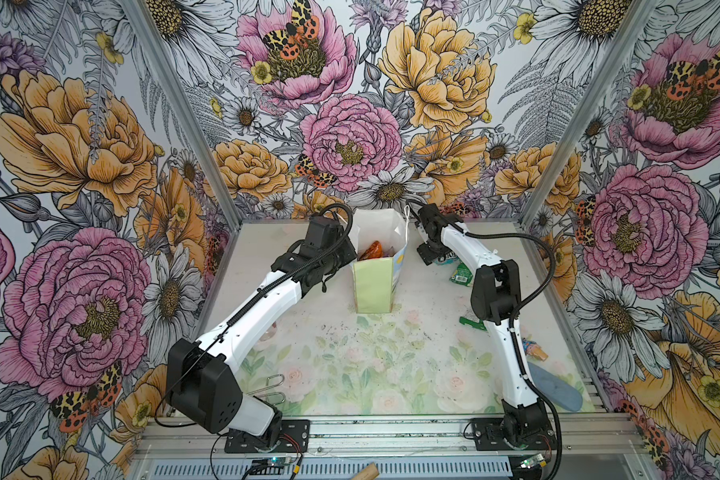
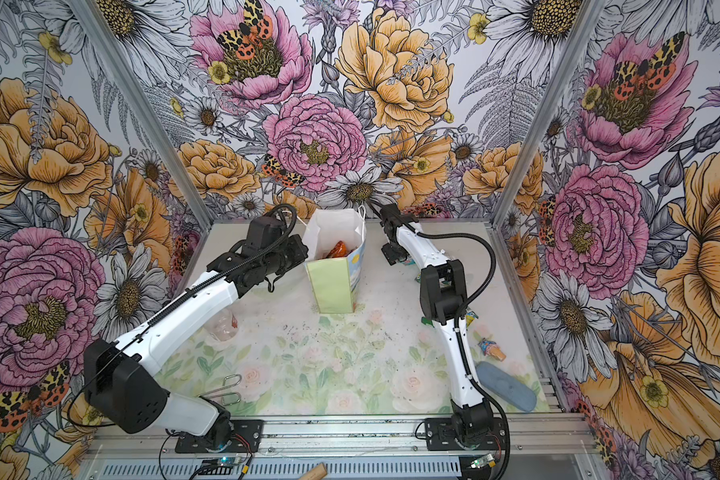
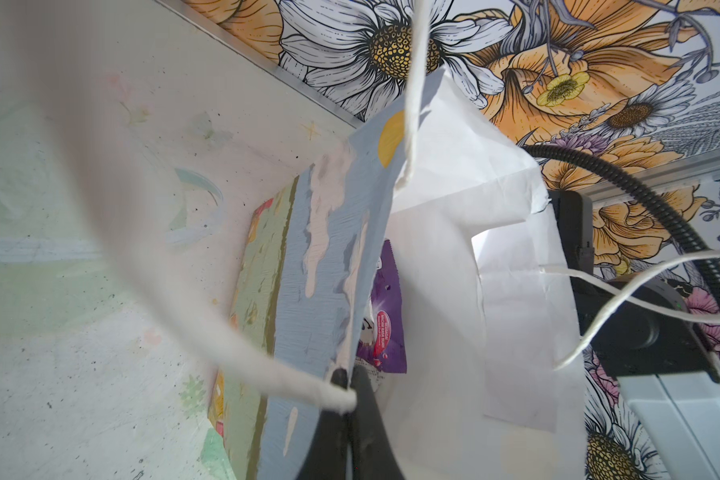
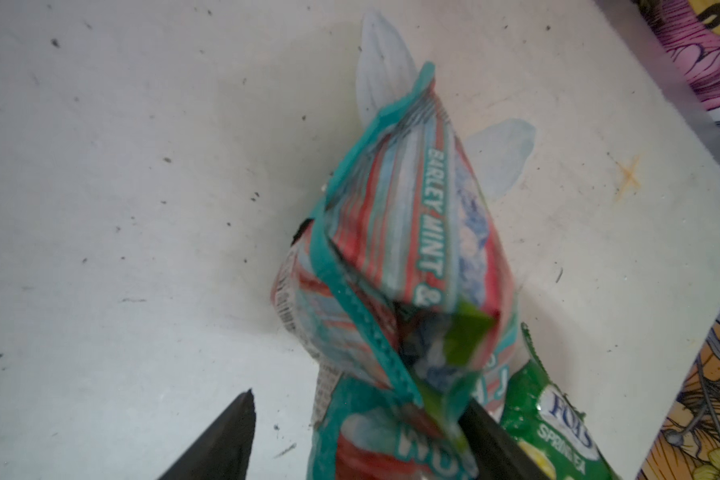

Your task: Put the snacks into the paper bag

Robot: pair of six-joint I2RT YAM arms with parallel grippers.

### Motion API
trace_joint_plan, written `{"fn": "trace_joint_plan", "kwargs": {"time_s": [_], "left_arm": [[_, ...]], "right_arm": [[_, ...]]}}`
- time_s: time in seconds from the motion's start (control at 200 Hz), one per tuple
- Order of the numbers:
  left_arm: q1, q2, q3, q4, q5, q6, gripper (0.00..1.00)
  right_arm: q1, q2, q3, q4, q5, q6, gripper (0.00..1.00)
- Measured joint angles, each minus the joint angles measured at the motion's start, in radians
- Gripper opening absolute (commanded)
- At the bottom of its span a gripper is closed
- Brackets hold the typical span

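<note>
The teal packet's top (image 4: 416,200) is held upright by deep creases (image 4: 358,304), so I expect the teal packet to pinch thin and stay in its folded shape when the robot lifts it.
The paper bag (image 1: 373,286) (image 2: 333,286) stands upright at the back middle, with pale green sides and its mouth open. An orange packet (image 1: 376,250) (image 2: 336,250) lies inside it, and the left wrist view shows a purple packet (image 3: 385,316) inside too. My left gripper (image 3: 348,384) is shut on the bag's rim, beside a white cord handle (image 3: 412,95). To the right of the bag, my right gripper (image 4: 358,428) (image 1: 431,253) is low over the table and open. A crumpled teal packet (image 4: 395,249) stands between its fingers. A green FOX'S packet (image 4: 558,415) (image 1: 460,275) lies right beside it.
More snacks lie on the right: a green packet (image 1: 472,323) under the right arm and a small wrapped candy (image 2: 491,349). A blue-grey oval thing (image 2: 506,386) lies at the front right. A wire clip (image 2: 227,386) and a clear plastic piece (image 2: 223,324) lie on the left.
</note>
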Motion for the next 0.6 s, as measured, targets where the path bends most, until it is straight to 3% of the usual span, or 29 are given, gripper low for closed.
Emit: {"fn": "trace_joint_plan", "kwargs": {"time_s": [0.125,0.4,0.6], "left_arm": [[0.000,0.000,0.000,0.001,0.000,0.000,0.00],[0.000,0.000,0.000,0.001,0.000,0.000,0.00],[0.000,0.000,0.000,0.003,0.001,0.000,0.00]], "right_arm": [[-0.003,0.000,-0.007,0.004,0.004,-0.003,0.67],[-0.013,-0.014,-0.065,0.043,0.024,0.008,0.40],[-0.045,-0.058,-0.105,0.048,-0.095,0.055,0.21]]}}
